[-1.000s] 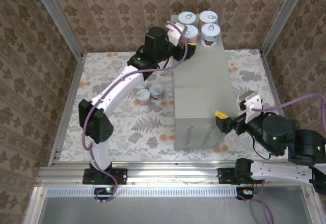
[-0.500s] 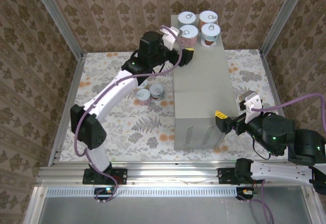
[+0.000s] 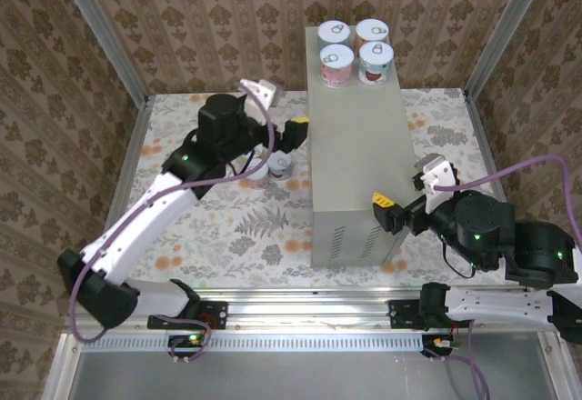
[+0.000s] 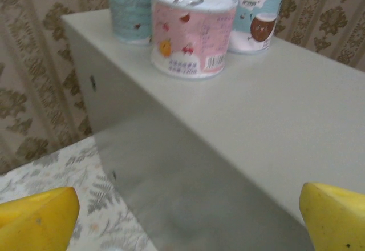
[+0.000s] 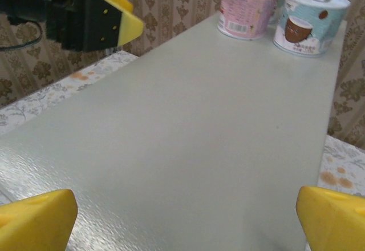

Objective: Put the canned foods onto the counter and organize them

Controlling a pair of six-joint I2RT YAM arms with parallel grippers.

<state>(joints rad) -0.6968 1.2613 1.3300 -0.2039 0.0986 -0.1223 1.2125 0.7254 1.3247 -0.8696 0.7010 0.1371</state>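
The nearer tin [image 3: 259,175] on the floral floor is below and back toward my base and my fingers are open, so my left gripper should next move back from the counter, go down and close around that tin's sides [image 3: 262,182].
Several canned foods stand in a tight block at the far end of the counter [image 3: 356,145], among them a pink-labelled tin [image 3: 337,63] [image 4: 191,31] [image 5: 248,8] and a teal one with a brown picture [image 3: 376,62] [image 4: 254,14] [image 5: 308,23]. Three more tins [image 3: 281,164] stand on the floral floor left of the counter, partly hidden under my left arm. My left gripper [image 3: 291,138] [image 4: 188,222] [image 5: 97,14] hangs open and empty beside the counter's left face. At the counter's near end, my right gripper [image 3: 393,216] [image 5: 185,217] is open over the flat top, holding nothing.
Aluminium frame posts [image 3: 100,32] and patterned walls close in the cell on three sides. The counter's near end face [image 3: 350,241] has vent slots. The floral floor [image 3: 227,227] lies left of the counter, and a narrow strip [image 3: 436,132] runs along its right.
My left gripper opened, let go of the pink tin on the counter and pulled back left and nearer, off the counter top. My right arm edged slightly left.
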